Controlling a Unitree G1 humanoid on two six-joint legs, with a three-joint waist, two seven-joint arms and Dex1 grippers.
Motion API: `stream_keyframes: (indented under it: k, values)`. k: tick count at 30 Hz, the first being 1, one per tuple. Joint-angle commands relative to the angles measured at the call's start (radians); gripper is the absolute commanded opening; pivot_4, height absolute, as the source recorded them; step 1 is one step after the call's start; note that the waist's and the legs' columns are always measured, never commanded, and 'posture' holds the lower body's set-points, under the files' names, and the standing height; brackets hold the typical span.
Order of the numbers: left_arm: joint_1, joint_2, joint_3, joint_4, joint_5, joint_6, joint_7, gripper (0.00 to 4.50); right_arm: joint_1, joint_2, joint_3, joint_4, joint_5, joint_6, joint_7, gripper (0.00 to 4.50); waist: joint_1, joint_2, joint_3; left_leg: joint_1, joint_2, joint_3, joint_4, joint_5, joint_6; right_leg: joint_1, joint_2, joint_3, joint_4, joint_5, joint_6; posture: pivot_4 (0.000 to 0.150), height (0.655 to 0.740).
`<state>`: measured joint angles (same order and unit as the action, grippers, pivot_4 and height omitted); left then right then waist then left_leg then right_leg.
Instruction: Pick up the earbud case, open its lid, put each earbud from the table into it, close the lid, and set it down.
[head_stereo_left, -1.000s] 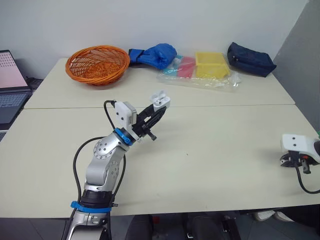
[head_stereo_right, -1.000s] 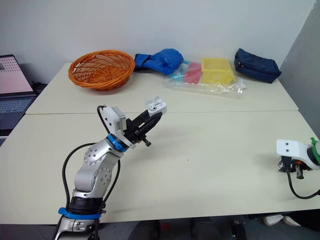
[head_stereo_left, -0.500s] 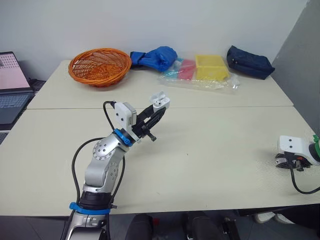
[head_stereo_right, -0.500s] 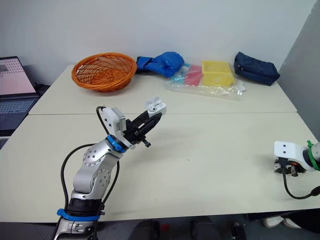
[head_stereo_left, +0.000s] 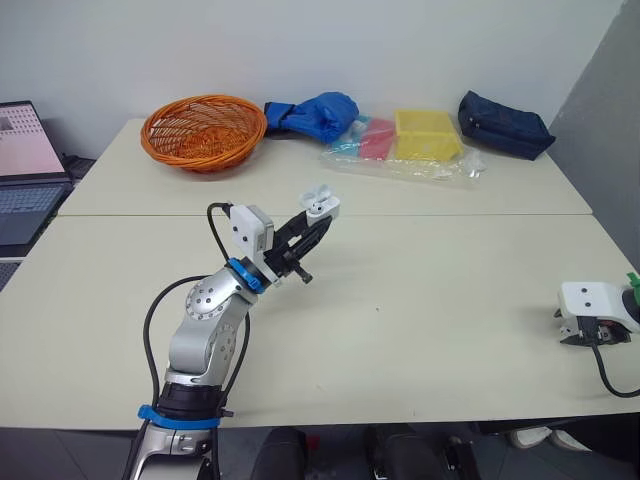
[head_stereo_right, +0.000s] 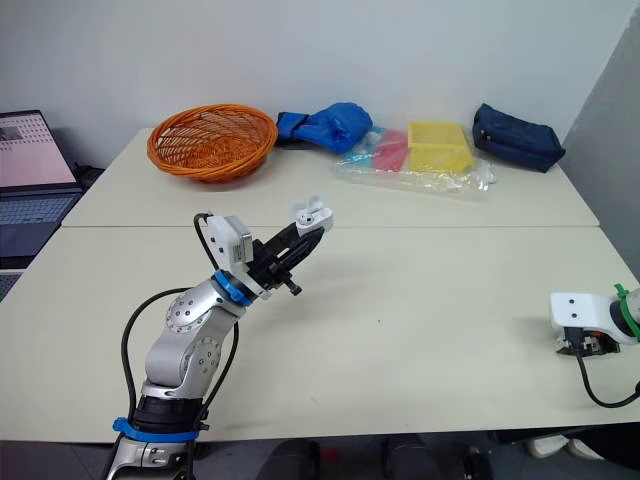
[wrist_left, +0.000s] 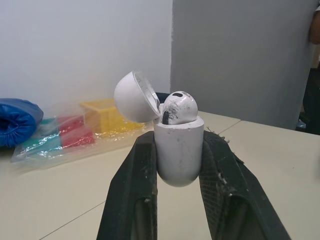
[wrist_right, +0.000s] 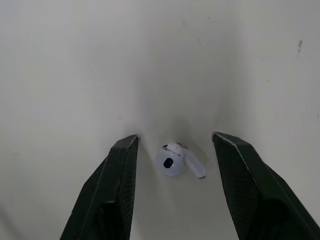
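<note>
I expect only the earbud's head to stay showing when I lower the earbud into the case, because a slim stem (wrist_right: 195, 164) joins the second white earbud's round head (wrist_right: 170, 161).
My left gripper (head_stereo_left: 318, 216) is raised above the middle of the table, shut on the white earbud case (head_stereo_left: 319, 204). The case (wrist_left: 178, 150) is upright between the black fingers (wrist_left: 131, 195), its lid (wrist_left: 134, 96) swung open, and one earbud (wrist_left: 178, 107) sits in it. My right gripper (head_stereo_left: 590, 334) is low over the table at the right edge. In the right wrist view it (wrist_right: 175, 142) stands open, with the second white earbud (wrist_right: 176, 160) lying on the table between its two fingers (wrist_right: 115, 185), touching neither.
Along the table's far side are an orange wicker basket (head_stereo_left: 203, 129), a blue bundle (head_stereo_left: 312, 111), a yellow box (head_stereo_left: 427, 132) on clear plastic bags, and a dark blue pouch (head_stereo_left: 503, 122). A laptop (head_stereo_left: 24, 165) sits off to the left.
The camera has shifted a little. My right gripper has stayed low at the right edge, shifting slightly. The left arm has held still with the case.
</note>
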<state>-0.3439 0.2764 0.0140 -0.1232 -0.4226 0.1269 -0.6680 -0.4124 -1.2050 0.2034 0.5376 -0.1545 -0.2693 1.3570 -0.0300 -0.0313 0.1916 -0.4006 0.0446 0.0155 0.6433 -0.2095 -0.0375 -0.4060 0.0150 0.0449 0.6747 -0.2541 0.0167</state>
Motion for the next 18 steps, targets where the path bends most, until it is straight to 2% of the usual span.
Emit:
stream_keyframes:
  k: [1, 5, 11, 14, 18]
  values:
    - [-0.002, 0.0, 0.004, -0.055, -0.011, -0.011, -0.002, 0.74, -0.032, -0.023, 0.02, 0.031, -0.037, -0.105, 0.03, 2.43, 0.0, 0.0, 0.0, 0.0, 0.0, 0.0, 0.0, 0.0, 0.0, 0.0, 0.0, 0.0, 0.0, 0.0, 0.0, 0.15, 0.74]
    - [0.0, -0.005, 0.002, -0.06, -0.009, -0.012, 0.005, 0.74, -0.087, -0.016, 0.053, 0.083, -0.088, -0.222, 0.024, 2.43, 0.0, 0.0, 0.0, 0.0, 0.0, 0.0, 0.0, 0.0, 0.0, 0.0, 0.0, 0.0, 0.0, 0.0, 0.0, 0.15, 0.74]
    - [0.013, -0.007, 0.001, -0.078, -0.007, -0.008, 0.015, 0.74, -0.237, 0.004, 0.147, 0.254, -0.255, -0.469, -0.072, 2.43, -0.002, 0.0, 0.0, 0.001, 0.0, 0.002, 0.0, 0.0, 0.0, -0.001, 0.0, 0.001, 0.0, 0.0, -0.001, 0.15, 0.74]
    - [0.015, -0.008, 0.0, -0.083, -0.007, -0.006, 0.02, 0.74, -0.286, 0.022, 0.172, 0.313, -0.286, -0.532, -0.096, 2.43, -0.003, 0.0, 0.0, 0.001, 0.0, 0.002, -0.001, 0.0, 0.0, -0.001, 0.0, 0.002, 0.001, 0.0, -0.001, 0.15, 0.74]
    - [0.017, -0.006, 0.002, -0.082, -0.008, -0.007, 0.02, 0.74, -0.302, 0.049, 0.172, 0.342, -0.254, -0.554, -0.071, 2.43, -0.003, 0.0, 0.0, 0.001, 0.0, 0.002, -0.001, 0.0, 0.0, -0.001, 0.0, 0.002, 0.001, 0.0, 0.0, 0.15, 0.74]
